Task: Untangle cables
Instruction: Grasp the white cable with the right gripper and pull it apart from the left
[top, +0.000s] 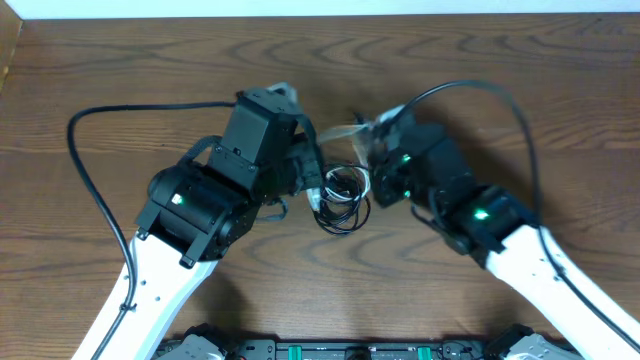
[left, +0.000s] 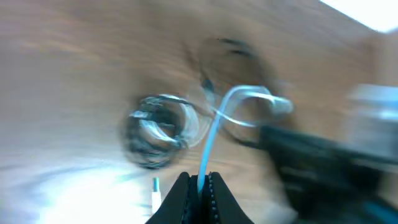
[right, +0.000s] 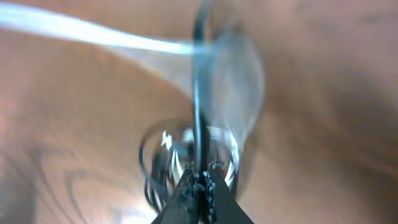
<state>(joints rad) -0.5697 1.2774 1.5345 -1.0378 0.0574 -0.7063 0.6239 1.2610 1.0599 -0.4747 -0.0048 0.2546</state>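
Observation:
The black cable (right: 201, 50) in my right gripper has the white cable looped across it. I should pull my grippers apart to open the crossing before I free the white cable (left: 239, 91).
A small coil of black cables (top: 343, 198) lies at the table's middle between my two arms; it also shows blurred in the left wrist view (left: 158, 130) and the right wrist view (right: 186, 155). My left gripper (left: 199, 183) is shut on the white cable (left: 214, 124), which runs up and loops toward the right arm. My right gripper (right: 202, 177) is shut on a black cable (right: 199, 93) that runs straight up from the jaws. A white strand (right: 93, 34) stretches across the right wrist view, motion-blurred. In the overhead view the white cable (top: 345, 130) is stretched between both grippers.
Thick black robot cables arc over the table at the left (top: 90, 170) and the right (top: 510, 110). The wooden table (top: 500, 60) extends behind both arms. The robot bases sit at the front edge (top: 350, 350).

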